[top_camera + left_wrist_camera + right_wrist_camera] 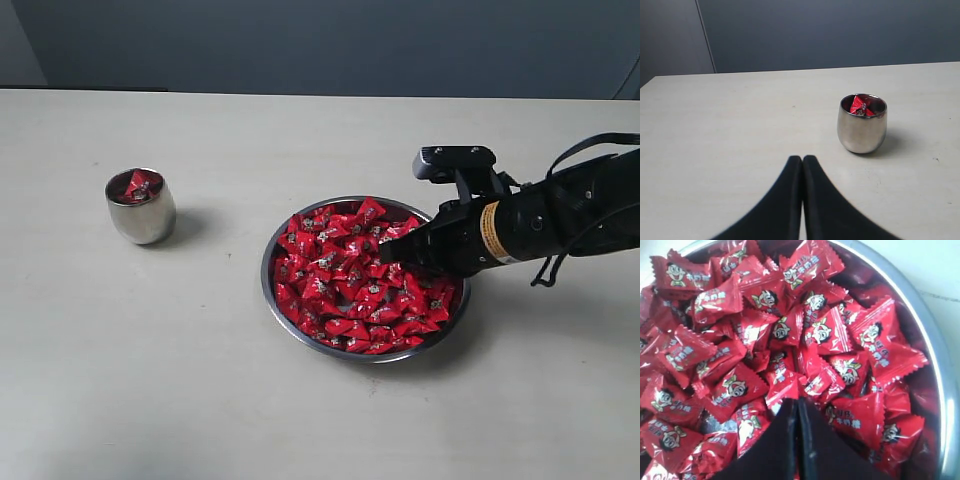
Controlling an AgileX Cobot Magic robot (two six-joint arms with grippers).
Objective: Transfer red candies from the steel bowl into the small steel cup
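Note:
The right gripper's closed fingers sit too shallow at a candy's edge (789,397), so the robot should open them and reach deeper around the candy before lifting it toward the cup.
The steel bowl (266,272) sits right of the table's middle, heaped with red candies (345,280). My right gripper (388,250) reaches in from the right, shut, with its tips down among the candies. In the right wrist view its black fingers (798,401) are pressed together at the edge of a candy (785,390); whether a wrapper is pinched does not show. The bowl's rim (940,375) curves past on one side. The small steel cup (141,212) stands upright at the left with red candies (139,185) inside. My left gripper (802,159) is shut and empty, short of the cup (861,129).
The pale tabletop (200,380) stretches bare between cup and bowl and along the front. A dark wall (320,45) runs behind the table's far edge. The right arm's black body (560,215) hangs over the table to the right of the bowl.

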